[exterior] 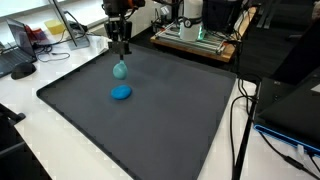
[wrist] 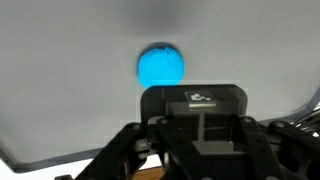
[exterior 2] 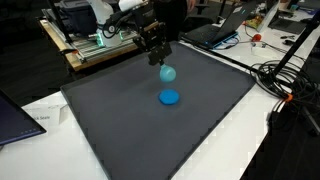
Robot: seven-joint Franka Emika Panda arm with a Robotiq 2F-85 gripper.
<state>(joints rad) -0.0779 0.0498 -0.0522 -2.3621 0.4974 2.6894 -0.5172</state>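
The teal object [exterior 2: 167, 74] is hanging clear above the blue round piece. So my gripper should lower it down onto the blue piece [exterior 2: 169, 97] before it moves both across the mat.
My gripper [exterior: 121, 52] hangs above the far part of a dark grey mat [exterior: 170, 120], shut on a small pale teal object [exterior: 120, 70] that dangles from its fingertips. The same gripper [exterior 2: 158, 56] and teal object [exterior 2: 167, 73] show in both exterior views. A bright blue round piece [exterior: 121, 93] lies flat on the mat almost straight below, apart from the held object [exterior 2: 170, 97]. In the wrist view a blue round shape [wrist: 160, 66] sits just beyond the gripper's black body [wrist: 195, 130]. The fingertips are hidden there.
The mat lies on a white table [exterior: 60, 130]. A laptop [exterior: 15, 45] stands at one side, an equipment rack with a green light [exterior: 195, 30] behind the mat. Black cables [exterior: 245, 110] run along the mat's edge; more cables [exterior 2: 285, 80] and another laptop [exterior 2: 15, 120] lie nearby.
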